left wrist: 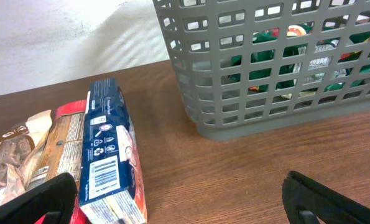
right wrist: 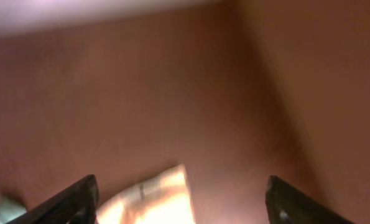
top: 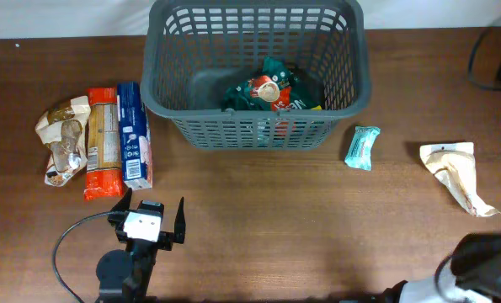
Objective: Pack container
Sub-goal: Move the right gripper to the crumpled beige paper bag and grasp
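My right gripper should keep moving in, open, until its fingers are on both sides of the cream packet's body (top: 460,174), because the cream packet (top: 444,160) lies clear of the teal packet.
The dark grey lattice basket (top: 166,84) stands at the back middle of the table with green and red snack packets (top: 271,91) inside; it also shows in the left wrist view (left wrist: 234,118). My left gripper (top: 154,217) is open and empty, just in front of a blue box (top: 134,135), which also shows in the left wrist view (left wrist: 107,155). Beside it lie a red packet (top: 103,143) and a beige bag (top: 63,139). My right gripper (right wrist: 181,202) is open above a cream packet (right wrist: 153,199), blurred; overhead that packet (top: 456,172) lies at the right.
A small teal packet (top: 362,147) lies right of the basket. A black cable (top: 482,59) runs at the back right corner. A white cloth edges the table's far side.
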